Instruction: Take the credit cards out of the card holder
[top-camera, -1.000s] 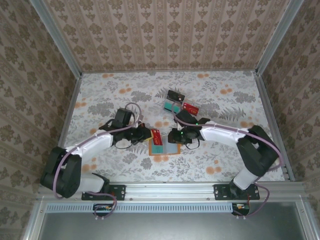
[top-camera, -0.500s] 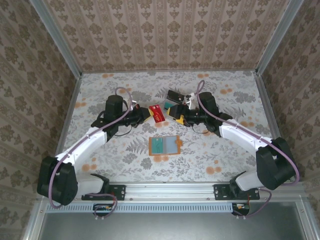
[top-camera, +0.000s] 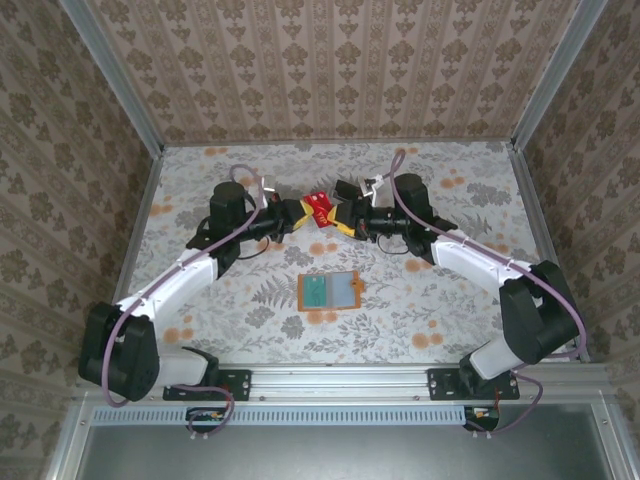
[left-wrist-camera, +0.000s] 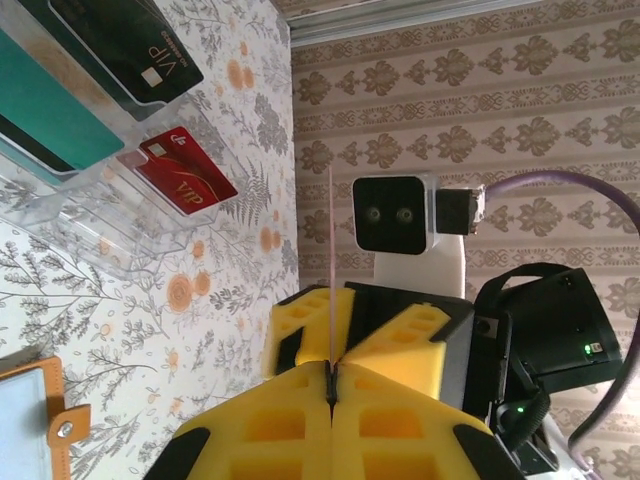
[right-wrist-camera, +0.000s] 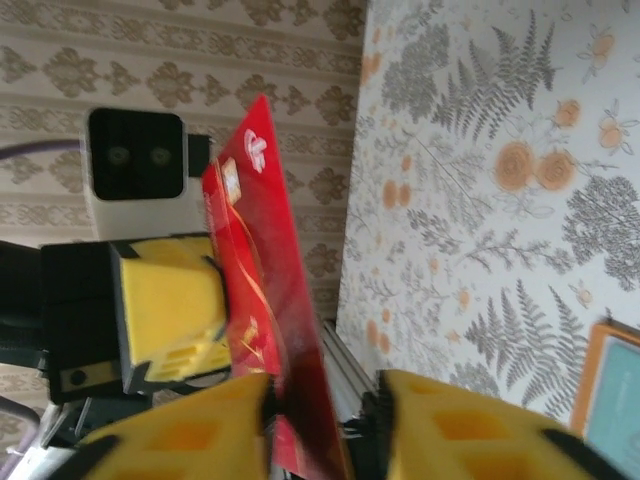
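Observation:
The tray's red VIP card (left-wrist-camera: 188, 170) is on my right gripper's side, so my right gripper should take the red card (top-camera: 319, 208) from my left gripper and put it there.
A red card (top-camera: 318, 207) hangs in the air above the back of the table, with my left gripper (top-camera: 300, 212) shut on it. In the left wrist view the red card (left-wrist-camera: 330, 270) shows edge-on, pinched between the closed yellow pads. My right gripper (top-camera: 343, 222) faces the left one, open, its fingers either side of the red card (right-wrist-camera: 262, 300); the card lies against one pad and a gap separates it from the other. The orange card holder (top-camera: 345, 290) lies open on the table below, a teal-green card (top-camera: 315, 292) in its left pocket.
A clear plastic tray (left-wrist-camera: 90, 230) behind the grippers holds a black card (left-wrist-camera: 125, 45), a teal card (left-wrist-camera: 50, 110) and a red VIP card (left-wrist-camera: 180, 180). Patterned walls close the table on three sides.
My left gripper lifted the red card from the holder and carried it toward the back. The right gripper left the holder, swung back, and now has its open fingers around the card.

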